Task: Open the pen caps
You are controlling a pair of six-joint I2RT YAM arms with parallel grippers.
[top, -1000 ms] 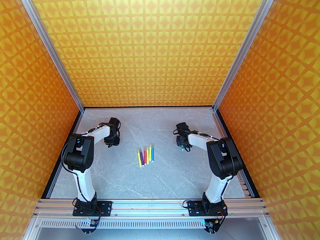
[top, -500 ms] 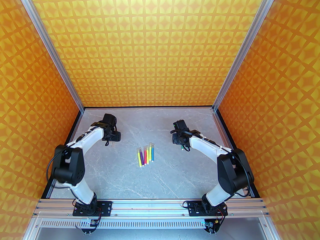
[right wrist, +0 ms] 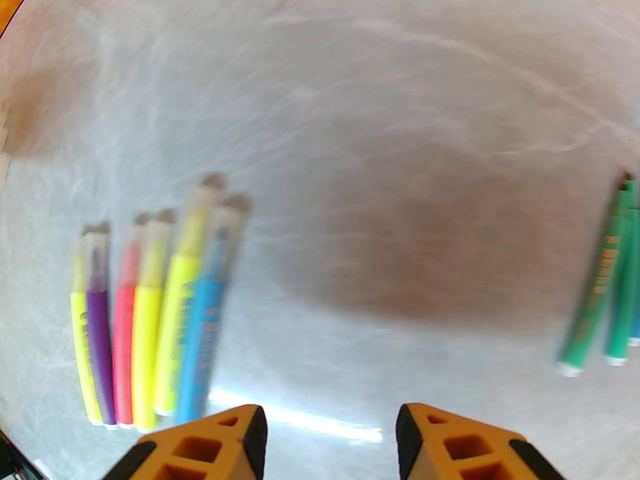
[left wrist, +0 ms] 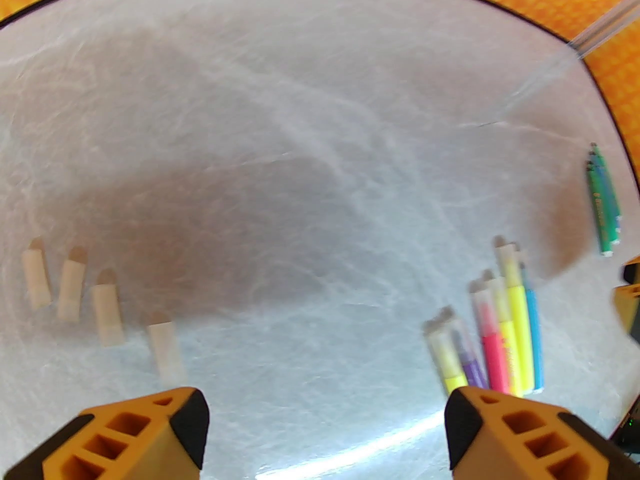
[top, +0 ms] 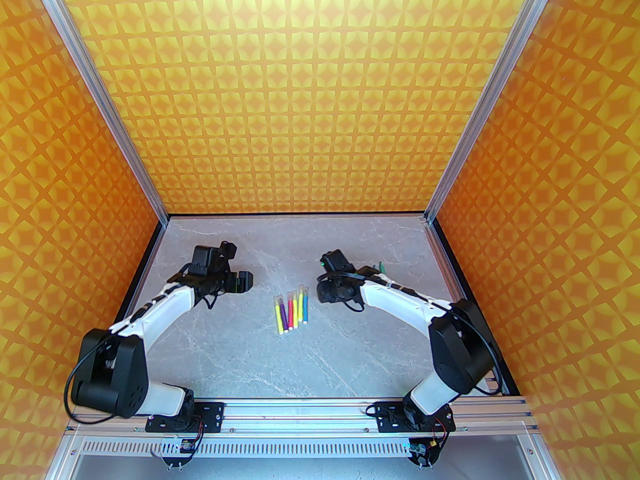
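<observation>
My right gripper keeps going toward the row's end and closes around the blue pen's body, as the blue pen's outer side is free of neighbours.
Several capped pens (top: 291, 312) lie side by side in a row mid-table, with yellow, purple, pink and blue barrels. Their clear pen caps (right wrist: 215, 213) point toward the back wall. In the left wrist view the row (left wrist: 500, 338) sits at the right, and several loose clear caps (left wrist: 107, 308) lie apart on the left. My left gripper (top: 245, 282) hovers left of the row, open (left wrist: 325, 433) and holding nothing. My right gripper (top: 327, 293) hangs just right of the row's far end, also open (right wrist: 330, 443) and holding nothing.
Uncapped green pens (top: 380, 267) lie behind my right forearm, near the right side of the grey marble table (top: 350, 358); they show at the right in the right wrist view (right wrist: 600, 288). Orange patterned walls (top: 320, 93) enclose the back and both sides.
Both arms have dropped their elbows and swung inward. The left gripper moved right and the right gripper moved left toward the pen row, its forearm now mostly hiding the green pens.
</observation>
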